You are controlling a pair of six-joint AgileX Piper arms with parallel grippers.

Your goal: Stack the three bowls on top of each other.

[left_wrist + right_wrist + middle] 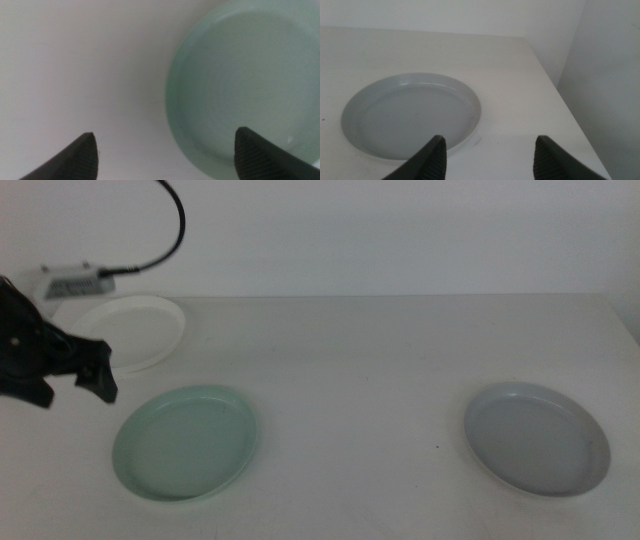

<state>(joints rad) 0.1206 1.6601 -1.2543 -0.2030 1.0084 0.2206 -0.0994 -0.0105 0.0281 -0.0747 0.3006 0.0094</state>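
Observation:
I expect the green bowl [185, 443] to be hidden when I stack the white bowl [137, 332] over it, because both have the same shallow round shape.
Three bowls lie apart on the white table. The white bowl [135, 330] is at the back left. The mint green bowl [185, 442] is at the front left; it also shows in the left wrist view [250, 85]. The pale grey bowl [536, 438] is at the front right; it also shows in the right wrist view [410, 115]. My left gripper [72, 388] is open and empty, hovering above the table just left of the green bowl's rim. My right gripper [489, 155] is open and empty near the grey bowl, out of the middle view.
My left wrist camera [72, 282], with its black cable [165, 220], shows at the back left. The table's right edge [555, 90] runs close to the grey bowl.

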